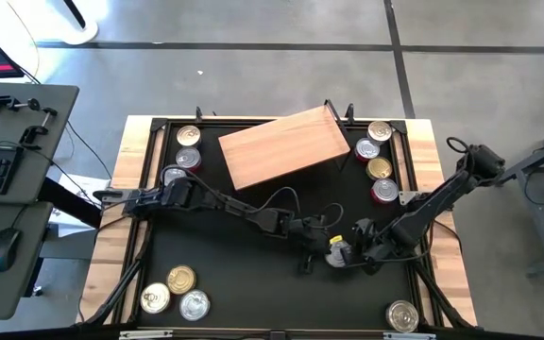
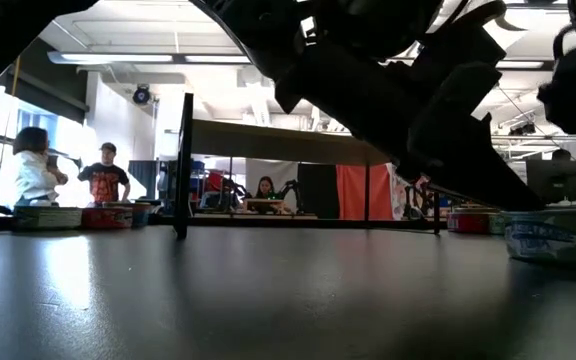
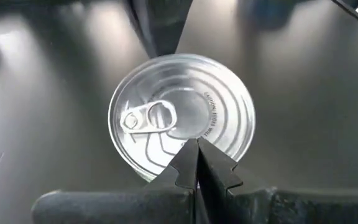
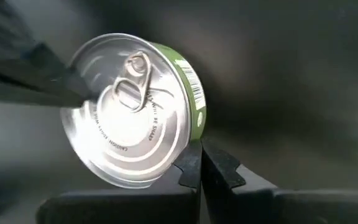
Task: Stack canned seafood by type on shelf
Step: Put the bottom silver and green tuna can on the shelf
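Observation:
I should continue to tilt the tin by its green side [image 4: 190, 93] with my right gripper while my left gripper braces the tin's silver lid [image 4: 122, 127]. Once the tin stands on edge, my right gripper should open.
A tin [image 1: 336, 247] with a silver pull-tab lid [image 3: 182, 115] and a green label side [image 4: 194, 99] stands on the black table between my two grippers. My left gripper [image 1: 317, 236], shut, is at its left side; its tips [image 3: 196, 149] show over the lid's rim. My right gripper [image 1: 352, 249], shut, is at its right side, tips [image 4: 199, 149] by the green wall. The wooden shelf [image 1: 283, 146] stands skewed at the far middle, raised on legs [image 2: 183, 170], with nothing on its top. Other tins lie in groups around it. My left gripper has its shut fingertips [image 3: 188, 158] over the lid's rim [image 3: 166, 168], slanting down from the table's left; the right wrist view shows these fingers [image 4: 48, 84] lying across the lid. My right gripper has its shut fingertips [image 4: 191, 162] at the tin's green side wall [image 4: 197, 127], coming from the table's right; whether they touch it I cannot tell.
Tins stand at the far left [image 1: 187, 151], the far right [image 1: 378, 161], the near left [image 1: 178, 291], and one at the near right [image 1: 402, 314]; the green one between my grippers shows close in the low view [image 2: 558, 235]. People stand in the room beyond.

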Available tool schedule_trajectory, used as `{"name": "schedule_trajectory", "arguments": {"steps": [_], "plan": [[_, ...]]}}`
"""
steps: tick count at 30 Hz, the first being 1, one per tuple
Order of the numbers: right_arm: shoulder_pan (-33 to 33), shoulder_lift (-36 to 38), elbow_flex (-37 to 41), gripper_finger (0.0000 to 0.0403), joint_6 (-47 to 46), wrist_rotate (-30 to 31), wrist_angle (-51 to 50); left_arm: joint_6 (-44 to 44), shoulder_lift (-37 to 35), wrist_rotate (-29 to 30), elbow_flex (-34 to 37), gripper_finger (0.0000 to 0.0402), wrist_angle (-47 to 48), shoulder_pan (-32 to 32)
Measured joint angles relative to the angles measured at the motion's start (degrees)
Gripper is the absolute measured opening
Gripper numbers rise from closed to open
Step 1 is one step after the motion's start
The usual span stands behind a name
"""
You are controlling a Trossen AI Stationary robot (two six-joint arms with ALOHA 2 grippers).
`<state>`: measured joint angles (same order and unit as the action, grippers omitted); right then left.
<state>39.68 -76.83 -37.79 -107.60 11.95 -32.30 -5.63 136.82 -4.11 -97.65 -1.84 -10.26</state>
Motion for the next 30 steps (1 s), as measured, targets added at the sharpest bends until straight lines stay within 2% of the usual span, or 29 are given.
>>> {"name": "schedule_trajectory", "arguments": {"steps": [8, 13, 19, 22, 26, 30], "plan": [[0.3, 0.1, -6.0, 0.0, 1.6, 1.2, -1.9, 3.3, -0.7, 0.3, -0.1, 0.0, 5.2, 0.0], [0.1, 0.1, -9.7, 0.0, 3.6, 5.1, -1.5, 3.4, -1.3, 1.1, 0.3, 0.0, 9.7, 0.1], [0.1, 0.1, -10.4, 0.0, 4.3, 6.5, -1.8, 2.1, -2.5, 1.0, 0.2, 0.0, 11.6, 0.5], [0.1, 0.4, -11.3, 0.0, 6.5, 7.9, -3.1, 1.4, -3.3, 2.1, 0.3, 0.0, 17.1, 1.0], [0.0, 1.9, -16.1, 0.0, 16.2, 11.6, -7.3, -1.5, -6.2, 2.4, 0.3, 0.0, 26.2, 2.9], [-1.1, 2.4, -21.9, 0.0, 32.4, 13.4, -8.8, -2.6, -10.7, 2.7, 2.4, 0.0, 31.4, 4.8]]}}
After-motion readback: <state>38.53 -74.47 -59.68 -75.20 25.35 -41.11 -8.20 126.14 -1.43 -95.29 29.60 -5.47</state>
